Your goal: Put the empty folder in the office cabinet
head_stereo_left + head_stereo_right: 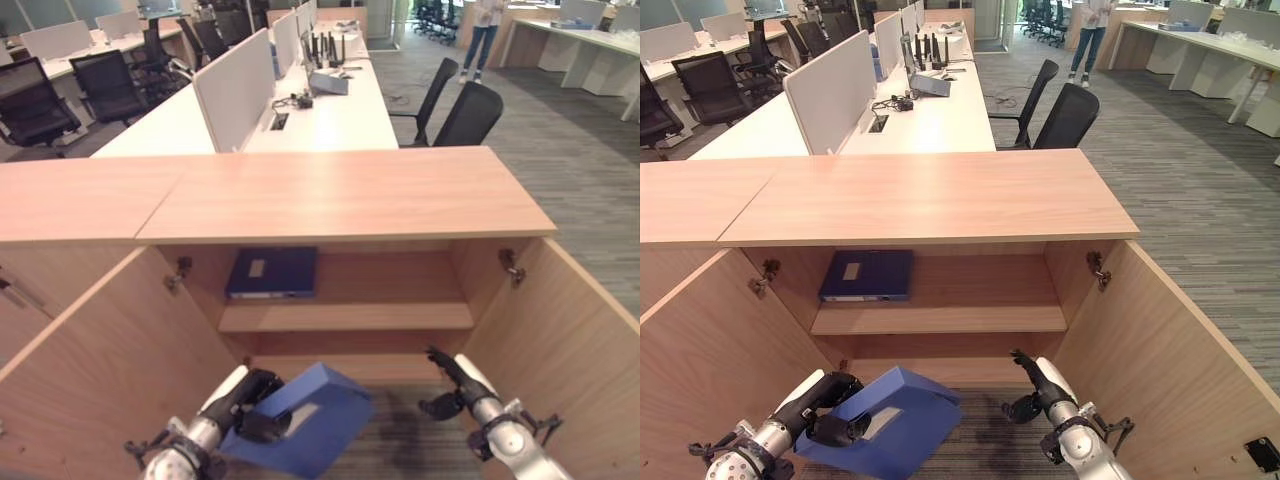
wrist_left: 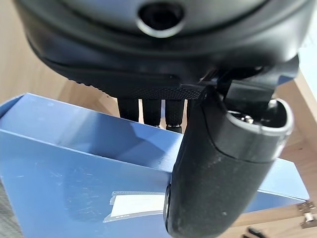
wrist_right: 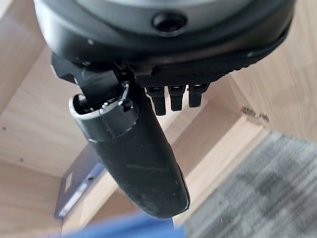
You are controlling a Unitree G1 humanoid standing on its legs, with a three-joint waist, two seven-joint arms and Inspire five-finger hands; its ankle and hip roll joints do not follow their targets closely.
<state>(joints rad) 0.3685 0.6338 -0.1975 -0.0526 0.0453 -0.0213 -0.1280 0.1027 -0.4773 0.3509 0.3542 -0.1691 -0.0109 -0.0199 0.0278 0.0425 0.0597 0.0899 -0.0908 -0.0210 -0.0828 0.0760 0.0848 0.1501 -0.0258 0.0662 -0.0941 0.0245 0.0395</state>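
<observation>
My gripper will push the tilted folder (image 1: 325, 428), and I expect it to fit flat and fully inside, since the middle shelf has open space (image 1: 392, 277) beside the flat folder.
A blue folder (image 1: 310, 420) with a white label hangs tilted low in front of the open wooden cabinet (image 1: 345, 195). My left hand (image 1: 250, 400) is shut on its left end, thumb (image 2: 223, 173) on the labelled face (image 2: 74, 188) and fingers behind it. To the right, my right hand (image 1: 452, 378) is open and holds nothing, its fingers pointing toward the cabinet's lower part; its thumb (image 3: 138, 163) shows close up. A second blue folder (image 1: 272, 272) lies flat on the left of the cabinet's middle shelf (image 1: 400, 316).
Both cabinet doors stand wide open, the left one (image 1: 110, 370) and the right one (image 1: 570, 350) flanking my arms. Grey carpet (image 1: 420, 440) lies below. Behind the cabinet are white desks (image 1: 340, 110), black office chairs (image 1: 468, 115), and a person (image 1: 485, 30) standing far back.
</observation>
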